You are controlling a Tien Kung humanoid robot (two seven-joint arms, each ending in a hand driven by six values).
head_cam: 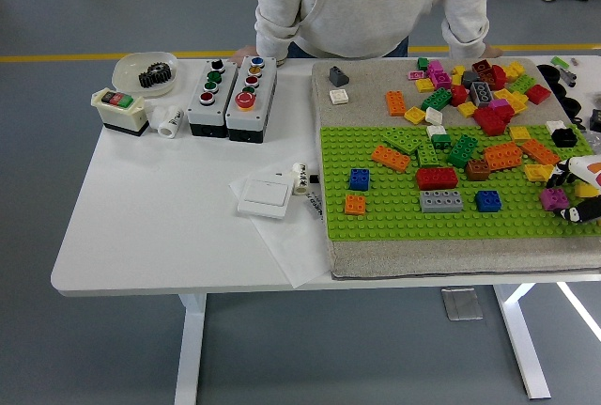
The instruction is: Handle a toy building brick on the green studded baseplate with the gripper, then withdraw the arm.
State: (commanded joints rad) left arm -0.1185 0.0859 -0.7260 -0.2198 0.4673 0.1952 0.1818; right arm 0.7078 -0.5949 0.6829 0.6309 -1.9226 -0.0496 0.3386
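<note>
The blue brick's studded top (487, 198) is clear and about as wide as the magenta brick (554, 199), so I expect the magenta brick to stay stacked there when the robot puts it down.
The green studded baseplate (394, 222) lies on a grey mat and carries several bricks: blue (359, 179), orange (355, 205), red (437, 178), grey (441, 201) and a magenta brick (552, 199) near its right edge. My right hand (569, 195) reaches in from the right edge, its fingers spread. One fingertip (561, 179) is above the magenta brick's right side and another (574, 213) is below it. I cannot tell whether they touch it. The left arm is out of sight.
A pile of loose bricks (479, 90) covers the mat behind the baseplate. Button boxes (230, 97), a switch (120, 110), a bowl with a gear (145, 72) and a white wall switch (265, 197) sit on the left. A person stands at the far side, hands (246, 52) on the table edge.
</note>
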